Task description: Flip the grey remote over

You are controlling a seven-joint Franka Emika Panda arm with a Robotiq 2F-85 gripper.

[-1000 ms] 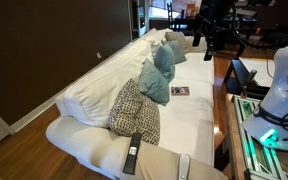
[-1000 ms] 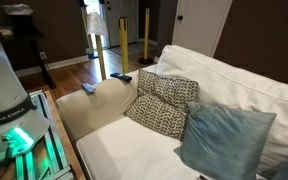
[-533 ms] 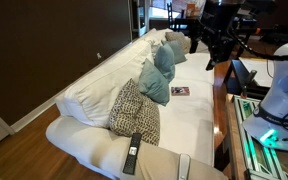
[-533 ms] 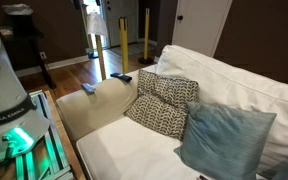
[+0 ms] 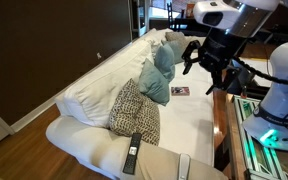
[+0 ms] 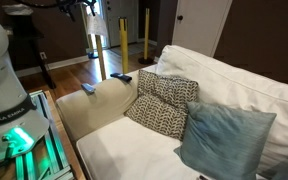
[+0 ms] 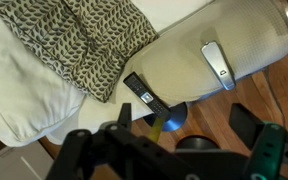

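The grey remote (image 7: pixel 218 64) lies at a slant to the gripper's open fingers, so the robot should turn the gripper square to the remote's long sides before lowering the gripper over the armrest (image 7: pixel 189 70).
The grey remote (image 7: pixel 216 65) lies flat on the sofa's beige armrest (image 7: pixel 184 40), buttons facing up. It also shows in both exterior views (image 5: pixel 183 168) (image 6: pixel 89 88). A black remote with a pale middle lies beside it on the same armrest (image 5: pixel 133 152) (image 6: pixel 122 77). My gripper (image 7: pixel 184 125) is open and empty, high above the armrest, its fingers spread wide. In an exterior view the gripper (image 5: pixel 194 58) hangs high up by the armrest end of the sofa.
A white sofa (image 5: pixel 199 115) holds a patterned pillow (image 5: pixel 136 110), teal pillows (image 5: pixel 156 85) and a small booklet (image 5: pixel 180 91). The robot base (image 5: pixel 284 90) stands beside the sofa. The round black base of a yellow post lies on the wood floor below the armrest.
The arm has swung down and toward the sofa, coming further into the exterior view. The remotes have not moved.
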